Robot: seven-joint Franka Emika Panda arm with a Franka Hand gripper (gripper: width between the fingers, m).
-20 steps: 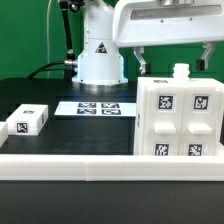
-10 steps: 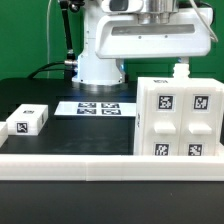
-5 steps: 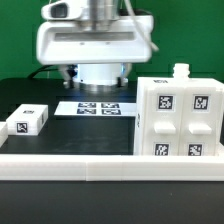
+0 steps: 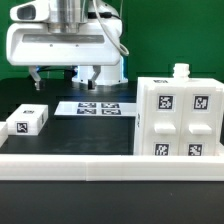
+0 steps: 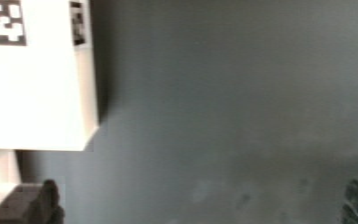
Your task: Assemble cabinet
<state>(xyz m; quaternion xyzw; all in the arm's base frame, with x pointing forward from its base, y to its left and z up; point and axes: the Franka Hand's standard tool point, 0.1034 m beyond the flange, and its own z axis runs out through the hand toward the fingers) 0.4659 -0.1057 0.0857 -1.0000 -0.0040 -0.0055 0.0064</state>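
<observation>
The small knob [image 4: 181,71] stands up from the top of the cabinet. The small white block [image 4: 28,120] will slip down over that knob when I lower the block.
The cabinet [image 4: 180,117], a large white box with tagged drawer-like fronts and a small knob on top, stands at the exterior view's right. A small white tagged block [image 4: 27,122] lies at the left. My gripper [image 4: 64,82] hangs open and empty above the table between the block and the marker board [image 4: 98,108], well left of the cabinet. In the wrist view the gripper [image 5: 194,205] is wide open over bare dark table, with both dark fingertips [image 5: 23,205] showing. A white tagged piece [image 5: 34,75] lies beside it, apart from the fingers.
A white rail [image 4: 90,160] runs along the front of the table. The white robot base [image 4: 98,60] stands at the back behind the marker board. The table top is dark.
My gripper has swept from above the cabinet at the exterior view's right to the left side and has come lower. The cabinet and the small block have not moved.
</observation>
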